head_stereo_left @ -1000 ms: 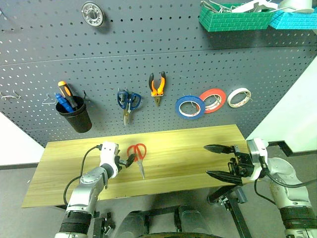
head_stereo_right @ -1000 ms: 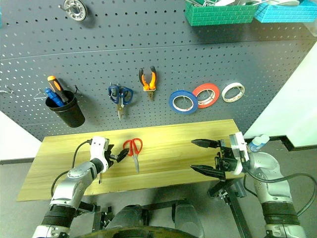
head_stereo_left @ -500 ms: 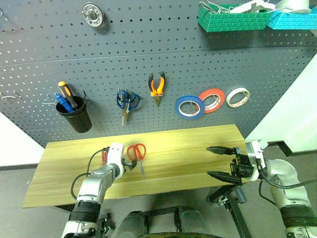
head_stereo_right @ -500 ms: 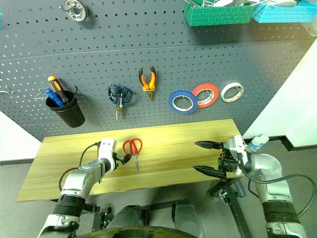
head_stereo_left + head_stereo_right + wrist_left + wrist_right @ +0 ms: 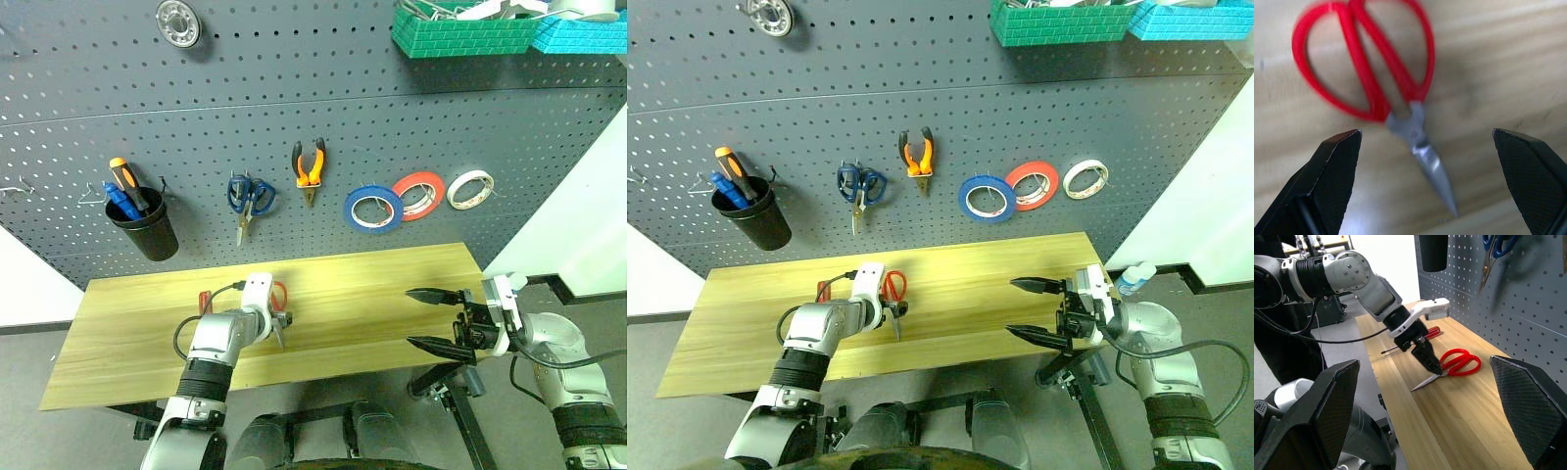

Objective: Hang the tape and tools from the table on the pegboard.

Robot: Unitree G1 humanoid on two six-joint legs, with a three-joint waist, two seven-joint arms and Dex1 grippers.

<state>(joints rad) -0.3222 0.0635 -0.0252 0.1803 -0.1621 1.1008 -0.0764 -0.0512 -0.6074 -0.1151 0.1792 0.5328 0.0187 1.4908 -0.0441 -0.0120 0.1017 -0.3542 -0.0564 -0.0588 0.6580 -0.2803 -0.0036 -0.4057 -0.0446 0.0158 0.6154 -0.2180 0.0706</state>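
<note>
The red-handled scissors (image 5: 1411,91) will hang over the blue-handled scissors when the robot brings them there, because hook tips (image 5: 240,175) stick out past that pair.
The red-handled scissors (image 5: 278,300) lie flat on the wooden table (image 5: 382,279), blades towards the front edge. My left gripper (image 5: 279,326) points steeply down over them, open. In the left wrist view its fingers (image 5: 1334,169) stand wide on either side of the scissors (image 5: 1376,73), near the pivot. A small red-handled screwdriver (image 5: 205,302) lies just left of that hand. The dark blue tape (image 5: 373,208) and orange-and-black pliers (image 5: 311,168) hang on the pegboard (image 5: 196,117). My right gripper (image 5: 423,318) hovers open at the table's right end, holding nothing.
On the pegboard hang blue-handled scissors (image 5: 250,199), a red-orange roll (image 5: 419,196), a white roll (image 5: 471,190) and a black cup (image 5: 147,230) holding screwdrivers. Green (image 5: 460,34) and teal (image 5: 578,34) baskets sit at the top right.
My left gripper has moved right from beside the scissors to above them and tipped downward. The right gripper has stayed put.
</note>
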